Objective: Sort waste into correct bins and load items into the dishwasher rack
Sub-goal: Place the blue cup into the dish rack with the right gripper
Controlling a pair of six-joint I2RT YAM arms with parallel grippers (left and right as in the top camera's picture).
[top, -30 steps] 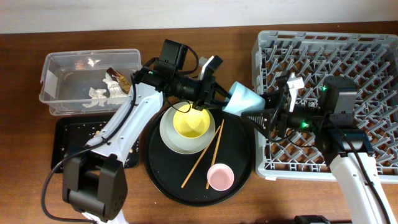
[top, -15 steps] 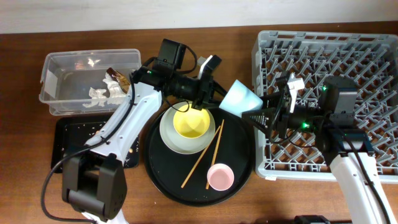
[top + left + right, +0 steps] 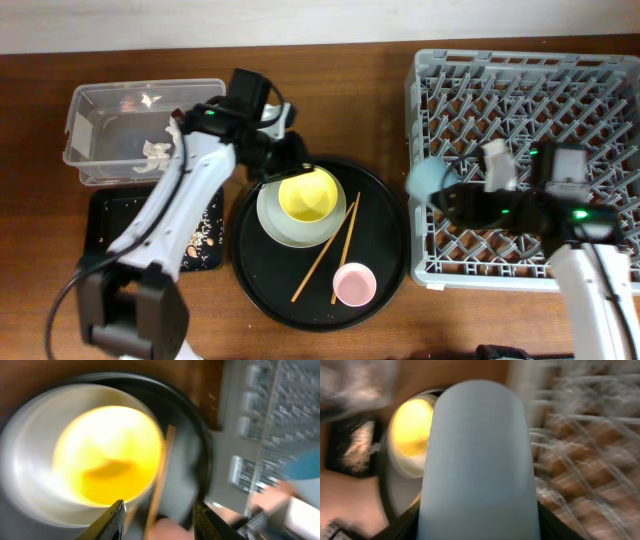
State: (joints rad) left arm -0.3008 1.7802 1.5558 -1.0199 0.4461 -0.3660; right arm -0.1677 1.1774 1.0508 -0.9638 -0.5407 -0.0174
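Note:
The light blue cup (image 3: 429, 178) fills the robot's right gripper, which should put that cup in the rack first and then take the pink cup (image 3: 355, 285) from the left gripper.
My right gripper (image 3: 455, 196) is shut on the light blue cup (image 3: 424, 178) and holds it at the left edge of the grey dishwasher rack (image 3: 560, 80); the cup fills the right wrist view (image 3: 477, 460). My left gripper (image 3: 283, 152) is open and empty above the far rim of the pale grey-green plate (image 3: 270, 215), which holds the yellow bowl (image 3: 307, 194); the bowl shows blurred in the left wrist view (image 3: 107, 455). The pink cup (image 3: 353, 284) sits on the round black tray (image 3: 385, 250). White tissue (image 3: 158, 154) lies in the clear tub (image 3: 90, 100). Crumbs lie in the shallow black tray (image 3: 100, 210).
Two wooden chopsticks (image 3: 325, 255) lie on the round tray beside the plate. The clear tub and the shallow black tray stand at the left of the wooden table, the rack at the right.
The left gripper let go of the light blue cup and drew back left above the plate. The right gripper now holds the cup and has carried it right to the rack's left edge.

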